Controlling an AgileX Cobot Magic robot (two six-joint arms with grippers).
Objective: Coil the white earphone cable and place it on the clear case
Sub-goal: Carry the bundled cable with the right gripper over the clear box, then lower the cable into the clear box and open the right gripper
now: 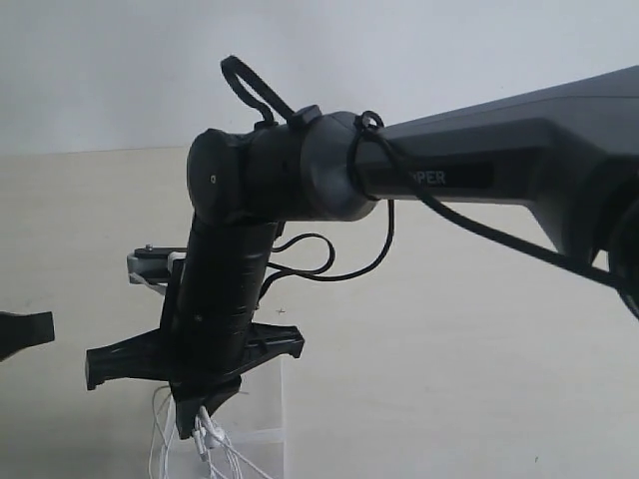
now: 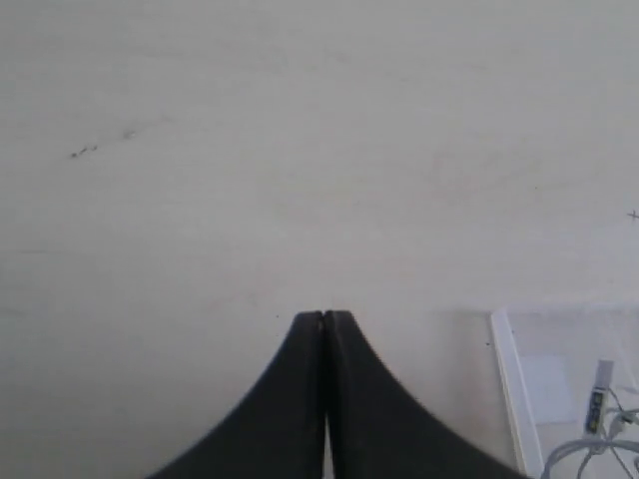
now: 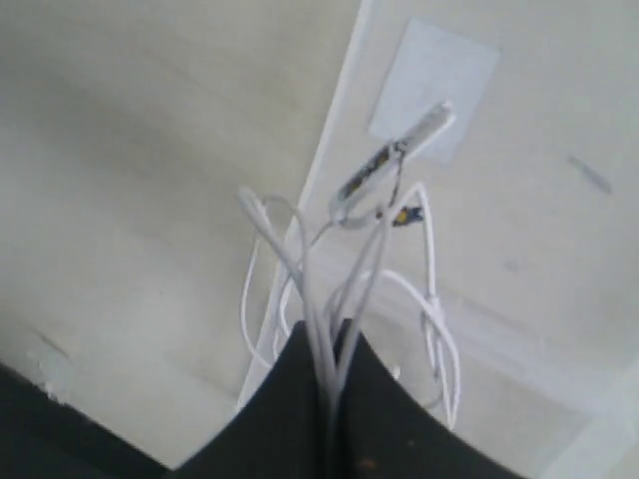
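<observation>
With the white earphone cable's loops [image 1: 216,439] bunched over the clear case, my right gripper should carry on toward the case's middle [image 1: 250,436] and release them there.
My right gripper [image 3: 327,337] is shut on a bunch of strands of the white earphone cable [image 3: 300,269], whose loops hang below it over the clear case [image 3: 499,259]. The inline remote [image 3: 384,165] dangles above the whitish label [image 3: 434,85] inside the case. In the exterior view the right gripper [image 1: 190,424] points down at the bottom edge, with the cable [image 1: 215,449] hanging in front of the clear case [image 1: 265,399]. My left gripper [image 2: 324,317] is shut with nothing in it, left of the case [image 2: 559,389]; a bit of cable [image 2: 599,449] shows there.
The right arm [image 1: 479,170] with its thick black cable [image 1: 339,261] fills the middle of the exterior view. A dark tip of the left gripper [image 1: 25,334] pokes in at the left edge. The pale tabletop [image 1: 449,339] stretches around.
</observation>
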